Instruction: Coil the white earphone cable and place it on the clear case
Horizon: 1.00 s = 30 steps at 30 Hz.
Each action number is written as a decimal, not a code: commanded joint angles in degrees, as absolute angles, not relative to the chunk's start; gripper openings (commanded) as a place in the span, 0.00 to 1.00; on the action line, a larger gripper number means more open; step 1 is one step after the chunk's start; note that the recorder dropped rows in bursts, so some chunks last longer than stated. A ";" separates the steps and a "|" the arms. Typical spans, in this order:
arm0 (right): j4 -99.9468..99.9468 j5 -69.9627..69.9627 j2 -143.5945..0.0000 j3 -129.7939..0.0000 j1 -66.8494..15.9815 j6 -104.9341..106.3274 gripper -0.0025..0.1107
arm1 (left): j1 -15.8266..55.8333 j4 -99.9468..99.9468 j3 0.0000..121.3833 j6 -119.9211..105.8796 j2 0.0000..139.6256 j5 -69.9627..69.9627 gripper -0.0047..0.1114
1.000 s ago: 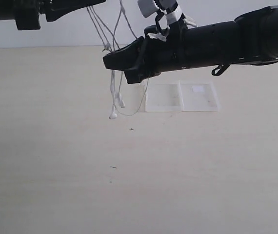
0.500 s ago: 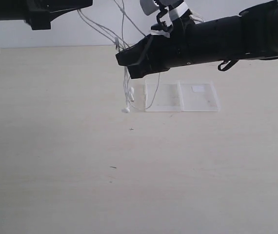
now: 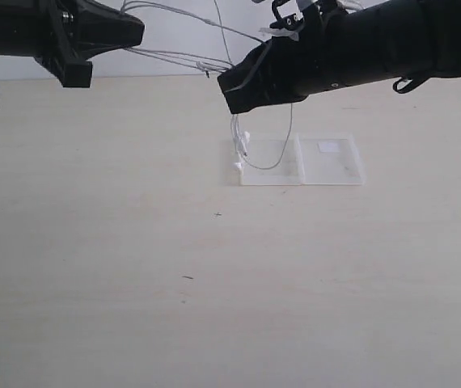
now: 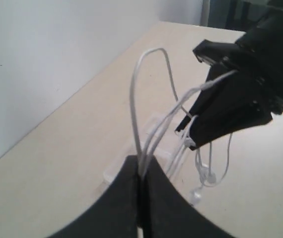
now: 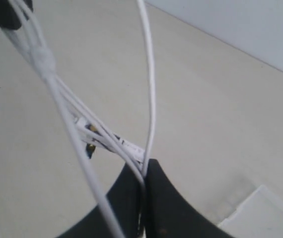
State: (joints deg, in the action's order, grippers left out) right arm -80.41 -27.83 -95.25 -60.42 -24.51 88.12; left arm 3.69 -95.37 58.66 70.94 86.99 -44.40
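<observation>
The parts of the cable (image 3: 174, 56) held in my left gripper are stretched away from the clear case, so next my left gripper opens before my right gripper lowers the cable bundle onto the case (image 3: 327, 162).
The white earphone cable (image 3: 174, 55) is strung in several strands between my two grippers, well above the table. My left gripper (image 3: 140, 32) is shut on one bundle of strands (image 4: 149, 134), and my right gripper (image 3: 227, 87) is shut on the other end of them (image 5: 149, 89). Below the right gripper a loop and the two earbuds (image 3: 238, 152) hang down at the left edge of the clear case (image 3: 332, 168). The case lies flat on the table with its white label on the right half. In the left wrist view the earbuds (image 4: 208, 176) dangle under the right gripper's black body.
The pale wooden table (image 3: 214, 283) stretches wide in front of the case, with only tiny dark specks (image 3: 187, 277) on it. A white wall (image 3: 182, 24) runs behind its far edge. The right arm's thick black body (image 3: 376, 48) spans the upper right.
The left gripper came down, and the right one moved right and rose. The strands between them went from hanging steeply to nearly level. The earbuds swung from left of the case to its left edge.
</observation>
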 commanded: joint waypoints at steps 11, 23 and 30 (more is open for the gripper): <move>-75.92 -20.47 -93.73 -60.43 -23.99 84.86 0.02 | 3.45 -99.95 58.51 70.30 86.73 -48.27 0.40; -61.41 -11.26 -93.96 -60.43 -23.99 76.72 0.02 | 3.45 -99.95 58.51 70.07 86.73 -47.49 0.69; -49.84 -10.46 -96.00 -60.43 -23.99 74.09 0.02 | 3.45 -99.95 58.51 70.07 86.73 -45.71 0.69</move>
State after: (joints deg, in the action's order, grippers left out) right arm -54.04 -11.07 -95.63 -60.42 -24.18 75.53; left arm 3.58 -100.38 58.66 70.03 86.99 -46.62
